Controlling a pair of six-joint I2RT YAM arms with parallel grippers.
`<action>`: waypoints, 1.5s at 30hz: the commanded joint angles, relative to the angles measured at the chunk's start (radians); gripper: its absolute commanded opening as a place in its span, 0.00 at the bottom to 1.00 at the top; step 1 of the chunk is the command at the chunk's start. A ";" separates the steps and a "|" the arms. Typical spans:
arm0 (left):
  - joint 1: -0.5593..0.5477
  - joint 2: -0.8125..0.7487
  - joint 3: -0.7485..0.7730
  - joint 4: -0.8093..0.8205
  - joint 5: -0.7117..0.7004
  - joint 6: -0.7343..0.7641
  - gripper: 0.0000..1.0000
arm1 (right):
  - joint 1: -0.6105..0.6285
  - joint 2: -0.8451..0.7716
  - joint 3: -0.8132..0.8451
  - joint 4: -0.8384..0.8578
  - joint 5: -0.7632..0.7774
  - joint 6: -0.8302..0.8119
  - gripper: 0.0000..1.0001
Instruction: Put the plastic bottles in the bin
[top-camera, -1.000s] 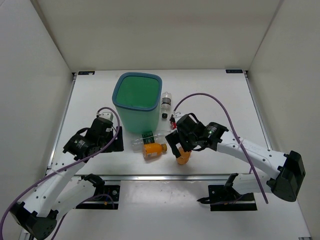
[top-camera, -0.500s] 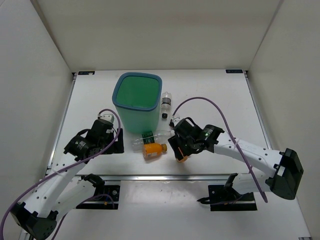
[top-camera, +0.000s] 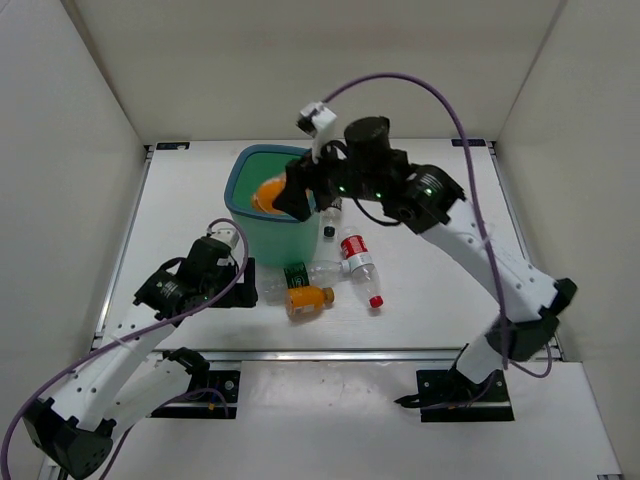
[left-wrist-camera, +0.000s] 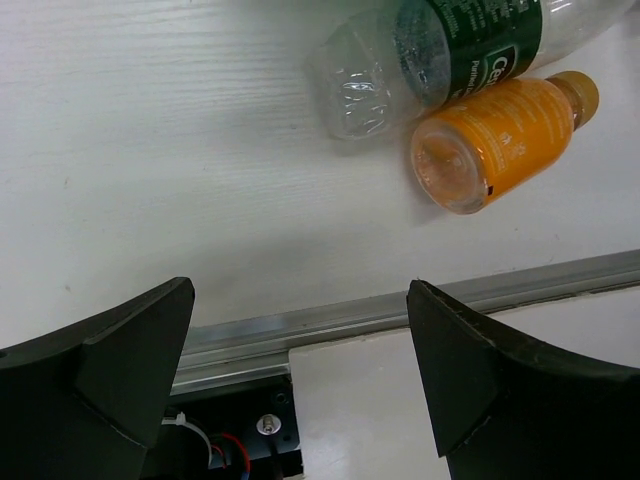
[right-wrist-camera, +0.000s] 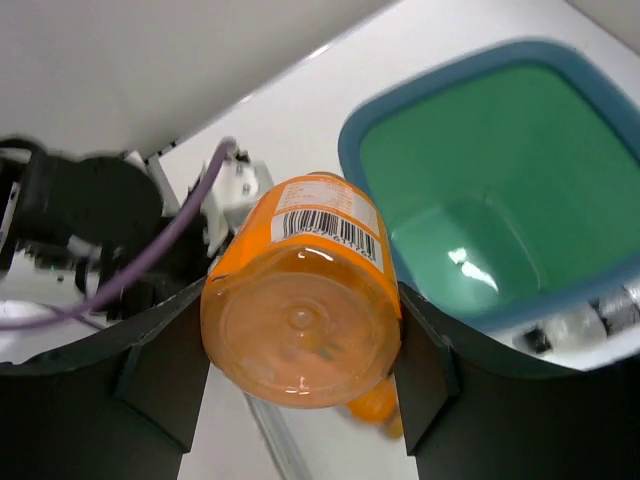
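Note:
I should expect the orange bottle to be empty when I lift it, because the orange bottle's base (left-wrist-camera: 445, 166) shows clear past the printed orange wrap.
My right gripper (top-camera: 285, 196) (right-wrist-camera: 302, 302) is shut on a stubby orange-filled bottle (top-camera: 267, 194) (right-wrist-camera: 300, 320), held in the air over the left part of the teal bin (top-camera: 262, 240) (right-wrist-camera: 347, 160). The bin's green inside shows nothing in it. On the table in front of the bin lie a second orange bottle (top-camera: 308, 298) (left-wrist-camera: 500, 140), a clear green-labelled bottle (top-camera: 296, 277) (left-wrist-camera: 440, 50) and a red-labelled bottle (top-camera: 358, 258). A dark-labelled bottle (top-camera: 332, 208) lies right of the bin. My left gripper (top-camera: 232, 285) (left-wrist-camera: 300, 290) stands open, low, left of the bottles.
A metal rail (top-camera: 330, 353) (left-wrist-camera: 400, 310) runs along the table's near edge. White walls close in the left, right and back sides. The right arm's purple cable (top-camera: 420, 85) arcs high over the table right of the bin.
The right gripper shut on the orange bottle at the table's front, then lifted it up and back to over the bin, uncovering the red-labelled bottle. The left arm barely shifted.

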 joint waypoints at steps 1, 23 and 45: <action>-0.014 0.000 0.004 0.048 0.035 0.013 0.99 | -0.057 0.176 0.155 0.034 -0.039 -0.036 0.19; -0.381 0.238 0.137 0.153 0.112 0.211 0.98 | -0.248 0.053 0.012 -0.065 0.035 -0.013 0.97; -0.518 0.598 0.062 0.514 -0.200 0.372 0.98 | -0.617 -0.513 -0.630 -0.090 -0.092 0.024 0.98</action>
